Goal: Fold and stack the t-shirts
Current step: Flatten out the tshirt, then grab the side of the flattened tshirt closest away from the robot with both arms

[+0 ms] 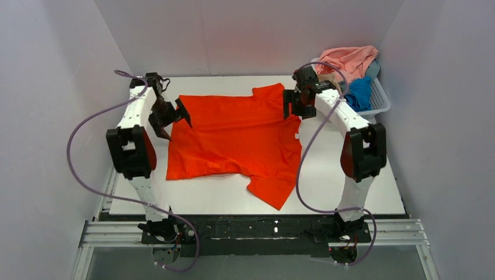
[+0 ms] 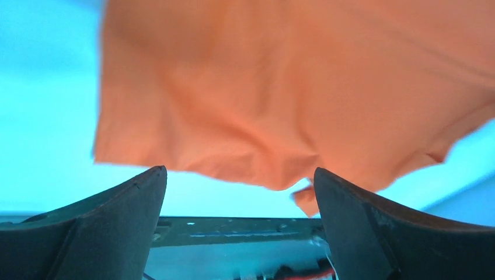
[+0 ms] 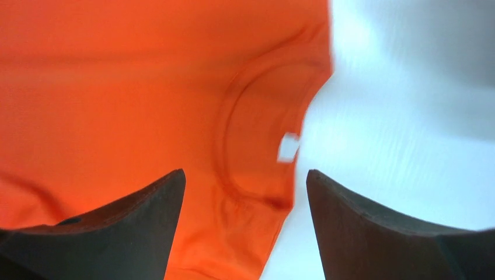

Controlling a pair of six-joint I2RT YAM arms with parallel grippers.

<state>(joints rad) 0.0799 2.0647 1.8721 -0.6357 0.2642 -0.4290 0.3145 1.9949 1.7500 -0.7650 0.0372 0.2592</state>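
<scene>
My left gripper needs to pull the t-shirt's near hem corner (image 1: 170, 175) tight before folding, because the orange-red t-shirt's near side (image 1: 232, 169) is wavy and creased next to the sleeve.
The orange-red t-shirt (image 1: 233, 137) lies spread flat on the white table, collar toward the right. My left gripper (image 1: 171, 118) is open and empty above the shirt's left hem edge; the left wrist view shows the hem (image 2: 257, 116) beyond the spread fingers (image 2: 125, 216). My right gripper (image 1: 293, 105) is open and empty above the collar side; the right wrist view shows the collar with its white tag (image 3: 287, 146) between the fingers (image 3: 146, 216). A salmon pink shirt (image 1: 349, 59), a blue shirt (image 1: 359, 93) and a bit of tan-beige cloth (image 1: 327, 77) lie in the basket.
A white slatted basket (image 1: 382, 102) stands at the back right corner of the table. White walls close in the left, back and right. The black mounting rail (image 1: 274, 227) runs along the near edge.
</scene>
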